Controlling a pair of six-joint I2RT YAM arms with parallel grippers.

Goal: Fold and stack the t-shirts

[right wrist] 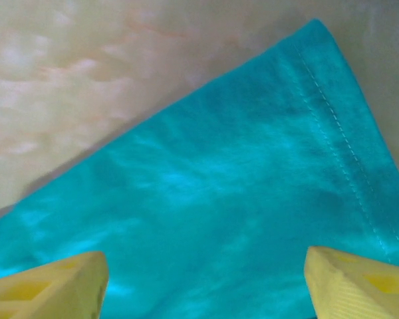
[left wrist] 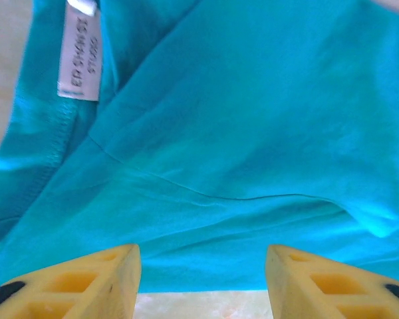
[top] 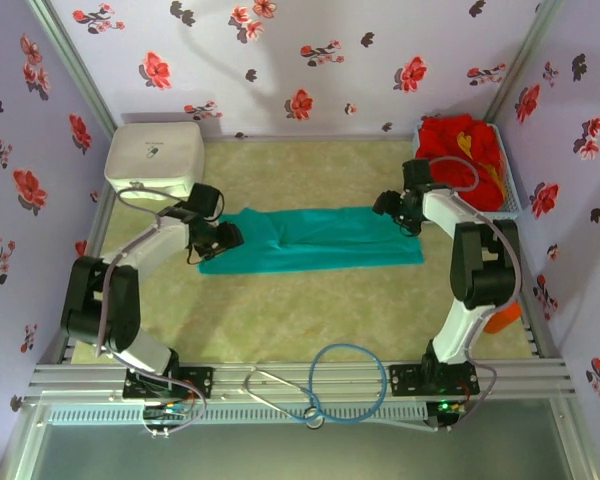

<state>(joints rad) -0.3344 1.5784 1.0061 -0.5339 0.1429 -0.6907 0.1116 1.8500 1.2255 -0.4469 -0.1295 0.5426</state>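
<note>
The folded teal-green t-shirt (top: 320,240) is lying crosswise, so before folding, the robot's left gripper should shift its collar back while the right gripper swings its hemmed end (top: 417,252) to the front.
A teal-green t-shirt (top: 315,240) lies folded into a long strip across the middle of the table. My left gripper (top: 227,238) sits at its left end, open. In the left wrist view the yellow fingers (left wrist: 86,279) stand apart over the cloth's near edge (left wrist: 206,199), with bare table between them. My right gripper (top: 402,220) hovers over the strip's right end, open. In the right wrist view its wide-set fingers (right wrist: 53,286) straddle the hemmed corner of the teal shirt (right wrist: 219,199). Red t-shirts (top: 465,150) lie heaped in a basket at the back right.
A white rounded plastic box (top: 155,158) stands at the back left, close behind my left arm. The white basket (top: 511,195) holding the red shirts is beside my right arm. Flowered walls close in three sides. A blue stethoscope (top: 350,385) loops over the front rail.
</note>
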